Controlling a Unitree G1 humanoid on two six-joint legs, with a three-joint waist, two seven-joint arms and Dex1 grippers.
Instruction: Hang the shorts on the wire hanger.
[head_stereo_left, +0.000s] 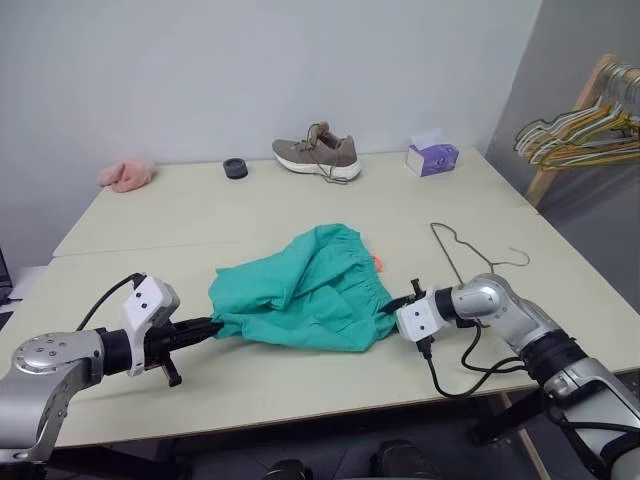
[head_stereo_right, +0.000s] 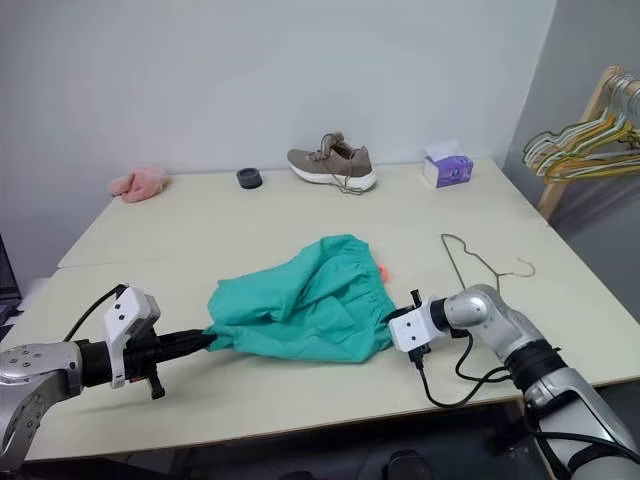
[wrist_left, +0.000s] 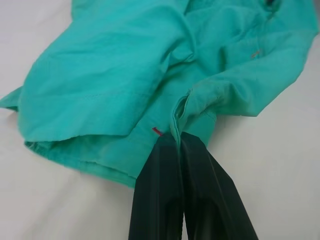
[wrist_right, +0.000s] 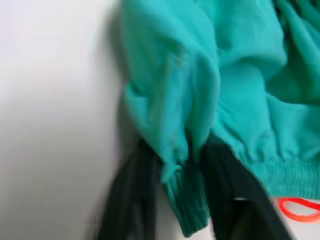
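Note:
The shorts lie crumpled (head_stereo_left: 302, 288) all the way from hem to waistband. My left gripper and my right gripper should swing them away first, then pull them flat toward the table's near edge (head_stereo_left: 290, 416).
The teal-green shorts (head_stereo_left: 300, 290) lie crumpled in the middle of the table (head_stereo_left: 150, 230), with a small orange tag at their right edge. My left gripper (head_stereo_left: 212, 325) is shut on the hem at the shorts' left end; the left wrist view shows its fingers (wrist_left: 165, 175) pinching a fold of fabric. At the right end, my right gripper (head_stereo_left: 392, 305) has a bunch of the elastic waistband (wrist_right: 185, 210) between its two fingers. The thin wire hanger (head_stereo_left: 460, 255) lies flat on the table just beyond my right gripper, apart from the shorts.
Along the table's far edge stand a brown shoe (head_stereo_left: 317, 155), a purple tissue box (head_stereo_left: 432, 156), a small black round object (head_stereo_left: 235, 167) and a pink cloth (head_stereo_left: 126, 175). A wooden rail with bunched hangers (head_stereo_left: 585, 125) stands off the table's right side.

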